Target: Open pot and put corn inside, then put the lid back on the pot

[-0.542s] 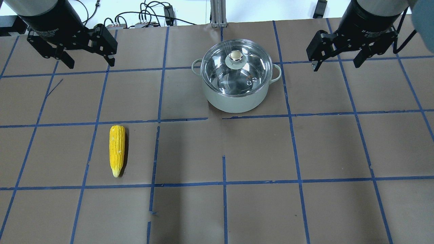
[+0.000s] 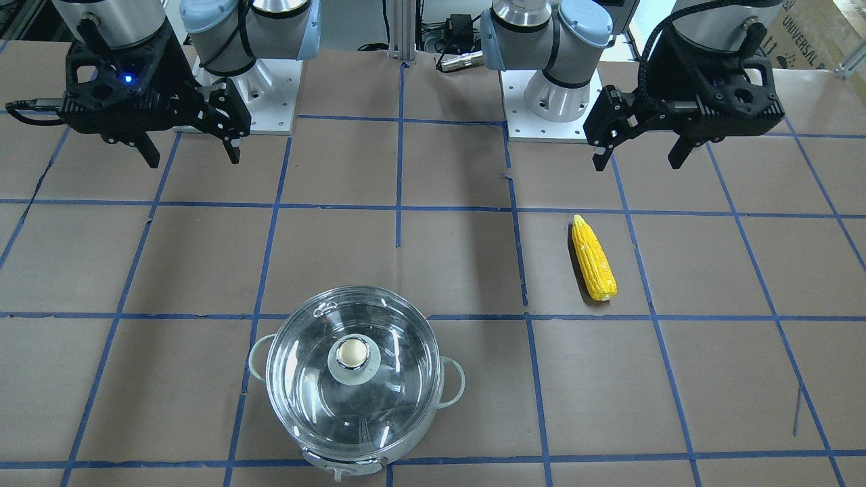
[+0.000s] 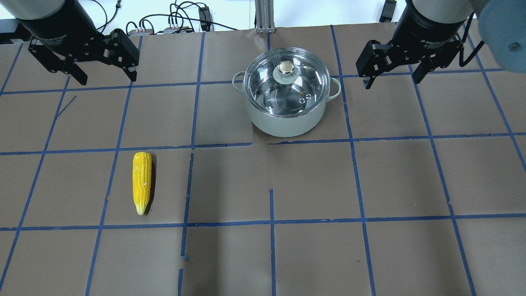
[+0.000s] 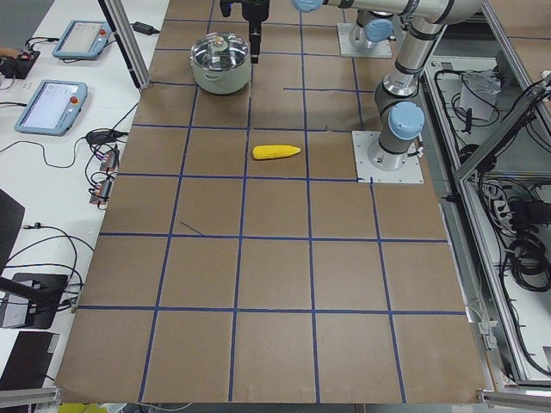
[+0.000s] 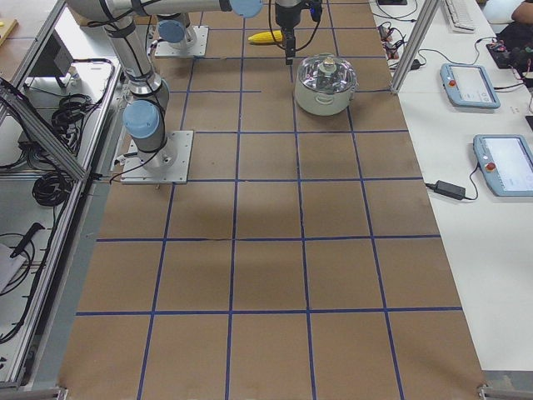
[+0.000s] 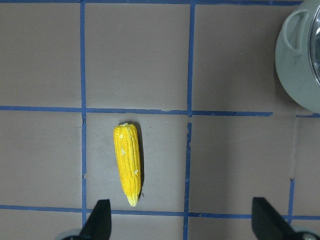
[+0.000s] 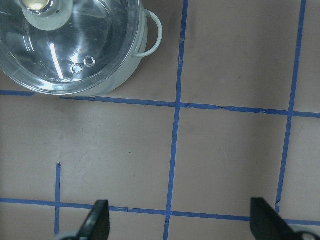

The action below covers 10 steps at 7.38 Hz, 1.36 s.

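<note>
The glass lid (image 2: 325,410) lets me see only shiny metal through it, so the pot (image 2: 416,433) should be empty when I lift the lid by its gold knob.
The pot (image 3: 286,119) stands at the table's far middle, with the glass lid (image 3: 267,78) and its gold knob (image 3: 286,68) on it. It also shows in the front view (image 2: 318,456) and the right wrist view (image 7: 115,82). The corn (image 3: 141,181) lies on the table at the near left, pointed end toward the robot; the left wrist view shows the corn (image 6: 128,163) too. My left gripper (image 3: 106,77) is open and empty, high at the far left. My right gripper (image 3: 392,77) is open and empty, to the right of the pot.
The table (image 3: 312,185) is brown with blue tape gridlines. Cables and a post base (image 3: 263,16) sit along the far edge. The arm bases (image 2: 548,88) stand on plates on the robot's side.
My right gripper has moved left, toward the pot. My left gripper has shifted slightly left and toward the near side. The pot, lid and corn have not moved.
</note>
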Available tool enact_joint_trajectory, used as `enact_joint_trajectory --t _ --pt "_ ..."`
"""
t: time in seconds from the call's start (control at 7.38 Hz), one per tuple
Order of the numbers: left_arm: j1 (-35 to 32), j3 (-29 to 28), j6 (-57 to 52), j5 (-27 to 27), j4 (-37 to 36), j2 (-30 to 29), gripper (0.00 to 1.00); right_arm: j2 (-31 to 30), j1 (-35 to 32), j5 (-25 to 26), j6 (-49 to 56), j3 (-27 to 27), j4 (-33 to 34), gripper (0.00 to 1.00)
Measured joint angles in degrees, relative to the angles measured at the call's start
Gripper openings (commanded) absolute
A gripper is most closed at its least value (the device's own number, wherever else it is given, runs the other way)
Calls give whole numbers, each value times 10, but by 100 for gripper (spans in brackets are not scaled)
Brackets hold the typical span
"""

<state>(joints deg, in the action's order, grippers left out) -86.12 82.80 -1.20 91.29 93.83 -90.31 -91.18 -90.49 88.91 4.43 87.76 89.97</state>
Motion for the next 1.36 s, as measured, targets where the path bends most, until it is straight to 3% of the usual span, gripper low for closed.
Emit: enact_joint_trajectory --t 0.54,1.08,1.36 --pt "1 2 1 2 1 -1 100 23 -9 -6 -12 -27 17 100" --pt "1 5 -1 5 0 1 100 218 -122 2 -121 -219 14 100" --pt "2 5 0 6 1 2 100 304 -154 6 -157 -280 16 98"
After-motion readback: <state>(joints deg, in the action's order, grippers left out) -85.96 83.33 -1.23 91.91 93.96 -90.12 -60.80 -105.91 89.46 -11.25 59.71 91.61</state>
